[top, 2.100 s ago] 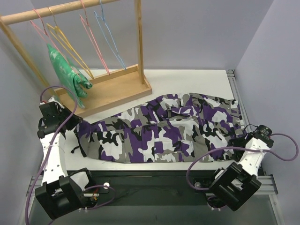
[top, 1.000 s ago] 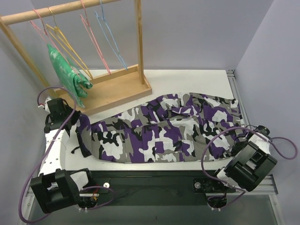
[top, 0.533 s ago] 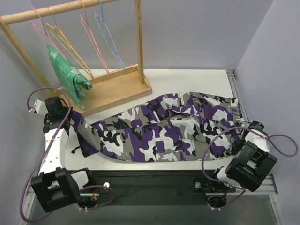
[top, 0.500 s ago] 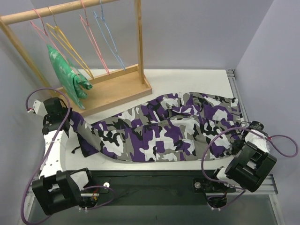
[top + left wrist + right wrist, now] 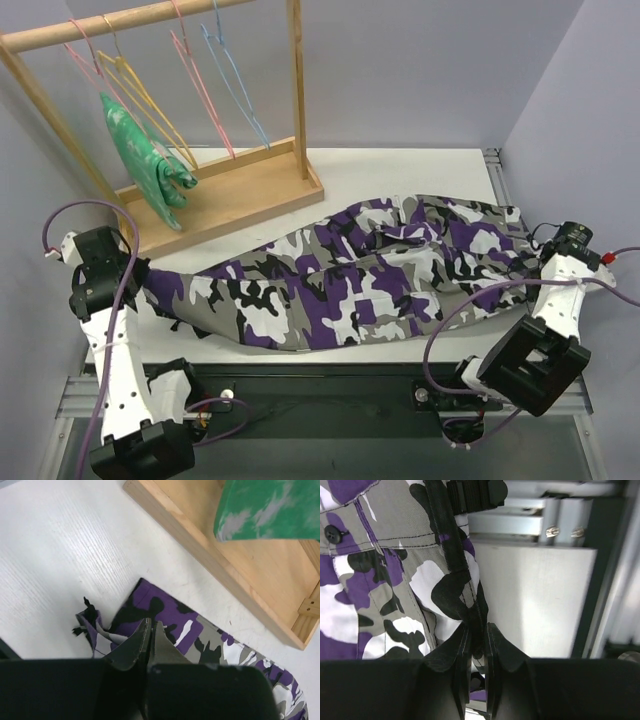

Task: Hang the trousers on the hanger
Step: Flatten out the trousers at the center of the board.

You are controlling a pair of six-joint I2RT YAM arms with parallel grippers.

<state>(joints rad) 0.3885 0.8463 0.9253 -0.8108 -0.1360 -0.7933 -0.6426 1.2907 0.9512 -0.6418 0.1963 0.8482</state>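
Observation:
Next, my left gripper pulls the leg it holds toward the table's front edge (image 5: 175, 354) and spreads the legs apart, because that leg covers part of the back leg (image 5: 228, 270).
The camouflage trousers (image 5: 340, 285) lie stretched across the table from left to right. My left gripper (image 5: 128, 283) is shut on the trousers' leg end at the left; in the left wrist view the jaws (image 5: 150, 626) are pressed together over the purple hem (image 5: 165, 612). On the right, my right gripper (image 5: 538, 262) is shut on the waistband, and black-and-white cloth (image 5: 452, 587) shows pinched between its fingers (image 5: 477, 630). The yellow hanger (image 5: 140, 88) hangs on the wooden rack at the back left, apart from both grippers.
The rack's wooden base (image 5: 240, 190) stands behind the trousers, close to the left gripper (image 5: 250, 575). A green garment (image 5: 140, 150) hangs on a pink hanger; another pink hanger (image 5: 200, 85) and a blue hanger (image 5: 235, 90) hang beside it. A metal frame rail (image 5: 540, 520) borders the table's right edge.
The left gripper has pulled the leg end left and toward the front. The right gripper has drawn the waistband right and back. The trousers now lie stretched out and flatter.

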